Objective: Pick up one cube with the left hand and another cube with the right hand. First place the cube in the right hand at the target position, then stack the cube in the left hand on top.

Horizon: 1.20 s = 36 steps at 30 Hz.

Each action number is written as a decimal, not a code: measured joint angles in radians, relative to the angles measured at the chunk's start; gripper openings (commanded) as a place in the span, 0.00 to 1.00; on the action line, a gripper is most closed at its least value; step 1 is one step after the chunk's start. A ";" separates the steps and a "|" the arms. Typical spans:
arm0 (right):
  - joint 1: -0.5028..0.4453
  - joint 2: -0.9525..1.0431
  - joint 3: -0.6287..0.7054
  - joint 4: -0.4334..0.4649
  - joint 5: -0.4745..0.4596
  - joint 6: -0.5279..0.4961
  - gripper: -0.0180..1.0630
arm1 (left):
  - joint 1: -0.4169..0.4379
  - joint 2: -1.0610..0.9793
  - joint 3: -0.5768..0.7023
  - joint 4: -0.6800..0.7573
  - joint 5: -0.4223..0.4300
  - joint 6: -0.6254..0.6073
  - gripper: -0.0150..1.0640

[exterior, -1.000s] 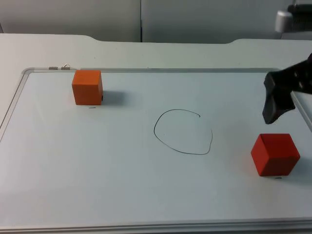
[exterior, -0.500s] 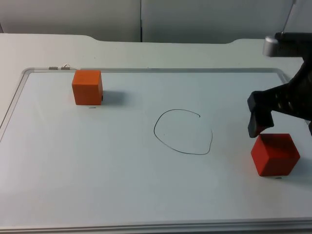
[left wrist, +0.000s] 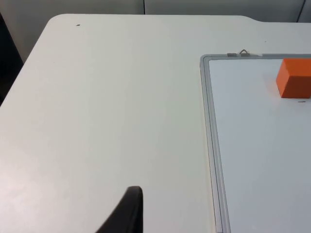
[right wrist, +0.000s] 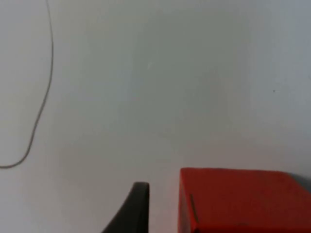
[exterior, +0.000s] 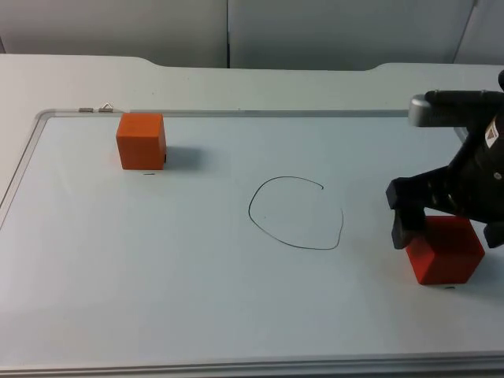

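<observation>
A short black dash [exterior: 450, 287] sticks out beside the red cube [exterior: 444, 250], so I should expect to uncover another dash hidden behind the cube when I lift it.
A red cube [exterior: 445, 252] sits on the whiteboard [exterior: 197, 299] at the right. My right gripper [exterior: 449, 233] is open and lowered over it, one finger on each side of the cube. In the right wrist view, a black fingertip [right wrist: 135, 206] stands just beside the red cube [right wrist: 238, 199], with a narrow gap between them. An orange cube [exterior: 142, 140] rests at the board's far left, and the left wrist view shows that orange cube [left wrist: 295, 77] at a distance. My left gripper [left wrist: 127, 213] waits over the bare table, left of the board. A hand-drawn circle [exterior: 296, 213] marks the board's middle.
The whiteboard's metal frame [exterior: 260, 113] runs along the back, with small clips [exterior: 96, 109] at its far left corner. The frame's left edge [left wrist: 210, 145] lies between my left gripper and the orange cube. The grey partition wall [exterior: 228, 31] closes off the back.
My right gripper has come down from above the red cube to astride it. The cubes have not moved.
</observation>
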 measured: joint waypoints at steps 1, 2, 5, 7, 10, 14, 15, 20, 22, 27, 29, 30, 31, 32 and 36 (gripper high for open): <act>0.000 0.004 0.000 0.000 0.002 0.002 0.75 | 0.000 0.000 0.000 0.000 0.000 0.000 0.99; 0.000 0.006 0.000 0.002 0.004 0.002 0.67 | 0.000 0.000 0.000 0.000 0.000 0.000 0.99; 0.000 0.007 0.000 0.005 0.011 0.005 0.47 | 0.000 0.000 0.000 0.000 0.000 0.000 0.99; 0.000 0.008 0.000 0.005 0.018 0.009 0.21 | 0.000 0.000 0.000 0.000 0.000 0.000 0.99; 0.000 0.008 0.000 0.005 0.025 0.004 0.02 | 0.000 0.000 0.000 0.000 0.000 0.000 0.99; 0.000 -0.030 0.000 -0.006 0.043 -0.018 0.01 | 0.000 0.000 0.000 0.000 0.000 0.000 0.99; 0.000 -0.068 -0.002 -0.011 0.061 -0.042 0.01 | 0.000 0.000 0.000 0.000 0.000 0.000 0.99; 0.000 -0.228 -0.042 -0.014 0.130 -0.135 0.01 | 0.000 0.000 0.000 0.000 0.000 0.000 0.99; 0.000 -0.349 -0.064 -0.014 0.159 -0.178 0.01 | 0.000 0.000 0.000 0.000 0.000 0.000 0.99; 0.000 -0.607 -0.096 -0.022 0.174 -0.251 0.01 | 0.000 0.000 0.000 0.000 0.000 0.000 0.99; 0.000 -0.665 -0.096 -0.022 0.172 -0.265 0.01 | 0.000 0.000 0.000 0.000 0.000 0.000 0.99; 0.000 -0.719 -0.096 -0.022 0.172 -0.277 0.01 | 0.000 0.000 0.000 0.000 0.000 0.000 0.99; 0.000 -0.766 -0.098 -0.022 0.178 -0.288 0.01 | 0.000 0.000 0.000 0.000 0.000 0.000 0.99; 0.000 -0.766 -0.098 -0.022 0.178 -0.288 0.01 | 0.000 0.000 0.000 0.000 0.000 0.000 0.99; 0.000 -0.913 -0.098 -0.022 0.222 -0.311 0.01 | 0.000 0.000 0.000 0.000 0.000 0.000 0.99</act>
